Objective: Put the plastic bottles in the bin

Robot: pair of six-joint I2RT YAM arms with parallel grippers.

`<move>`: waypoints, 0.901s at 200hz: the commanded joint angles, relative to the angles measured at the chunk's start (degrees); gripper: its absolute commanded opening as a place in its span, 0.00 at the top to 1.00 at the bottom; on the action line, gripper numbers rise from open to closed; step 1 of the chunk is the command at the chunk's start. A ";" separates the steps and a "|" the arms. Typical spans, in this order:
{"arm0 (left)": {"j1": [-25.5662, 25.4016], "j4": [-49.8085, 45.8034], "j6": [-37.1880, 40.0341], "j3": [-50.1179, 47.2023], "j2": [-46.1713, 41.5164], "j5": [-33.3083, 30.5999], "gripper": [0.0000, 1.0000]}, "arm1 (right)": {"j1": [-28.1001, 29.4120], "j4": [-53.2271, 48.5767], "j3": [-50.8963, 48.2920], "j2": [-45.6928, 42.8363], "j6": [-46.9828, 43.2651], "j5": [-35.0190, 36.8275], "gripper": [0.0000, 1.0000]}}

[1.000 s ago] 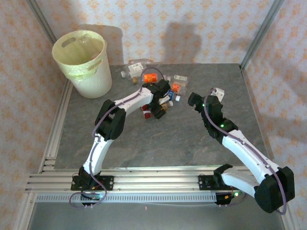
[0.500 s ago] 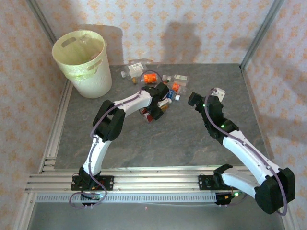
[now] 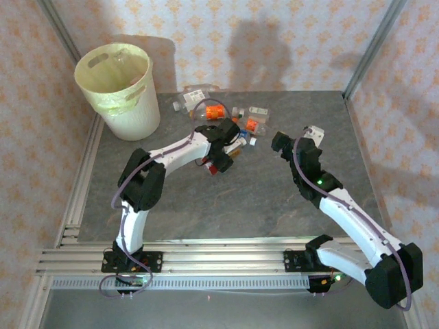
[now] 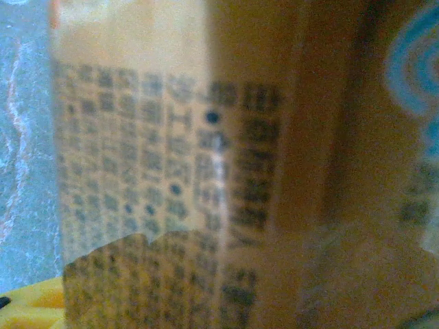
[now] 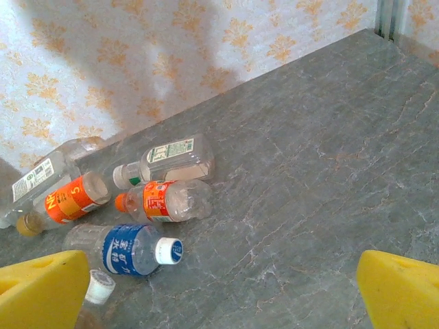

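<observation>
The yellow-labelled bottle (image 3: 236, 151) is held around its body in my left gripper and the bin's opening (image 3: 114, 74) is clear, so I keep carrying until the bottle hangs over it.
The bin (image 3: 132, 118), cream-white with a pale yellow-green liner, stands at the table's far left corner. Several plastic bottles (image 3: 206, 103) lie in a cluster at the back middle. My left gripper (image 3: 221, 157) sits at the near edge of that cluster, shut on a plastic bottle whose printed yellowish label (image 4: 171, 171) presses close to the left wrist camera. My right gripper (image 3: 280, 145) (image 5: 223, 282) hangs open over bare table, right of the cluster. Ahead of it lie a blue-labelled bottle (image 5: 127, 248), an orange-labelled bottle (image 5: 164, 200) and a white-and-green-labelled one (image 5: 168, 159).
Aluminium rails (image 3: 79, 199) run along the table's left and near edges. Slanting frame posts (image 3: 370, 48) rise at the back corners in front of patterned walls. Grey table surface (image 3: 240, 199) lies open between the two arms.
My left gripper's jaws have closed on a bottle at the cluster's near edge, and the left arm's elbow has swung leftward. The right arm has stayed put.
</observation>
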 commanded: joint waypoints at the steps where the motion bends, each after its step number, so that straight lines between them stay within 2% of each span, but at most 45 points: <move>1: -0.84 0.09 -1.24 -1.84 -4.09 -2.22 0.45 | -0.24 2.89 -0.75 0.74 -1.52 1.97 0.00; 28: -0.93 0.17 -2.47 -4.28 -7.28 -2.05 0.46 | -0.29 3.83 -0.31 1.84 -1.97 2.08 0.00; 55: -0.93 0.41 -4.02 -6.71 -14.11 -2.00 0.46 | -0.25 4.36 0.38 2.88 -2.28 1.89 0.00; 90: -0.25 0.61 -6.90 -6.84 -20.14 -4.37 0.48 | -0.24 4.74 1.18 4.07 -2.64 1.59 0.00; 148: 5.26 2.92 -14.00 0.56 -23.28 -7.58 0.50 | -0.28 4.16 1.76 4.02 -3.06 1.59 0.00; 180: 8.90 4.58 -17.42 6.90 -22.47 -14.02 0.50 | -0.27 3.21 1.68 2.84 -3.05 2.17 0.00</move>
